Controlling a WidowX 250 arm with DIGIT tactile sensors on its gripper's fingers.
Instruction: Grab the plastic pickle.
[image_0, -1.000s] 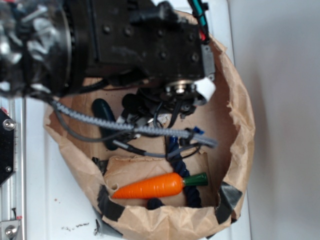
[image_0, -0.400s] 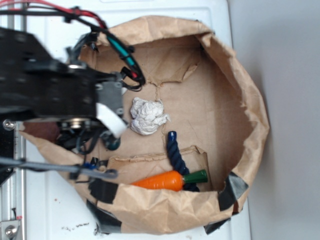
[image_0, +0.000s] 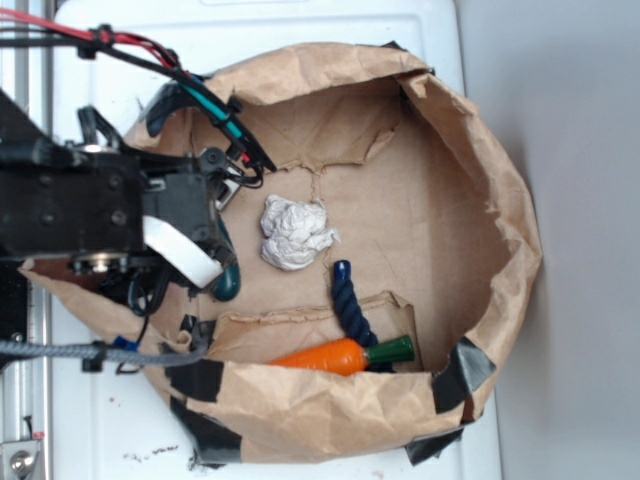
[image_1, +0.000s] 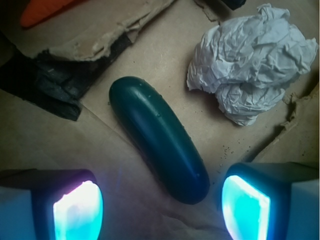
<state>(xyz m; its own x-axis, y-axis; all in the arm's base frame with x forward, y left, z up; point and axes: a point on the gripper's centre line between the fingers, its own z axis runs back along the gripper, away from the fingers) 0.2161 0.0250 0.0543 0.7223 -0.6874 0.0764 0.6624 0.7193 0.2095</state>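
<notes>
The bag's paper side (image_0: 75, 300) sticks out in a point (image_0: 32, 268) under the black arm, so the bag's side will pull back inward as the robot reaches down to the pickle.
The plastic pickle (image_1: 159, 137), glossy dark green and oblong, lies on the brown paper floor of the bag. In the wrist view it runs diagonally, its lower end between my two glowing pads. In the exterior view only its tip (image_0: 226, 285) shows below the arm at the bag's left side. My gripper (image_1: 161, 210) is open, jaws wide apart on either side of the pickle's near end, not touching it. In the exterior view the fingers are hidden under the black arm.
A crumpled white paper ball (image_0: 295, 232) lies just right of the pickle; it also shows in the wrist view (image_1: 252, 62). An orange carrot (image_0: 325, 356) and a dark navy rope (image_0: 350, 305) lie by a cardboard flap near the front. The bag's paper wall (image_0: 500, 230) rings everything.
The arm has swung from over the bag's middle to its left side, uncovering the paper ball. The bag's wall has shifted a little.
</notes>
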